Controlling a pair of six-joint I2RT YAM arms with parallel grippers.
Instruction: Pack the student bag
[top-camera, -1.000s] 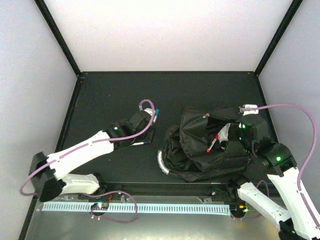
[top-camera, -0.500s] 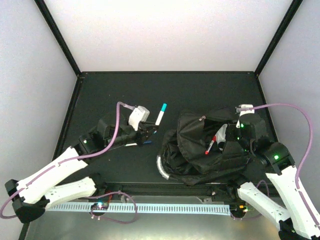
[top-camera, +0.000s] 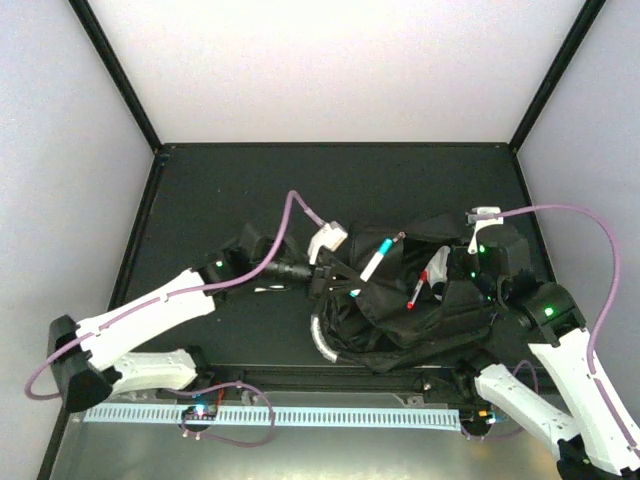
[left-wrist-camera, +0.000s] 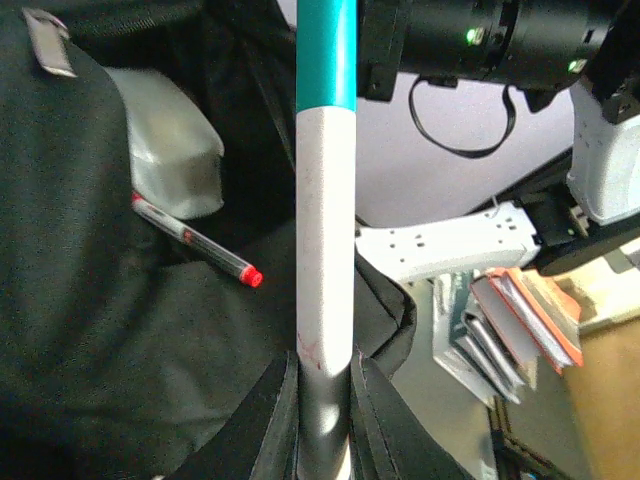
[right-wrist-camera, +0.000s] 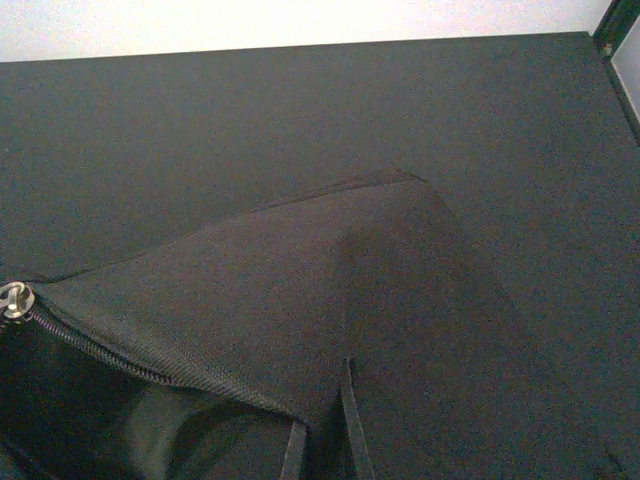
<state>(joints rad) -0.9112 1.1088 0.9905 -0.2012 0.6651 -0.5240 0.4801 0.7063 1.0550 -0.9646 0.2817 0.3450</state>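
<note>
My left gripper should keep bringing the white marker inward until it is over the red-capped pen and then let go, because my right gripper is holding the bag's opening open.
The student bag lies black and crumpled at the right of the mat, its grey handle toward the near edge. My left gripper is shut on a white marker with a teal cap, held over the bag's open mouth. In the left wrist view the marker rises from between the jaws of this gripper. Beyond it a red-capped pen and a whitish pouch rest inside the bag. My right gripper is shut on the bag's fabric edge, beside the zipper pull.
A small pen lies on the mat under the left arm. Black frame posts and pale walls close in the mat on three sides. A white toothed strip runs along the near edge. Stacked books sit off the table.
My left arm has swung right, carrying the teal-capped marker from the middle of the mat to above the bag's opening. The right gripper has kept its hold on the bag.
</note>
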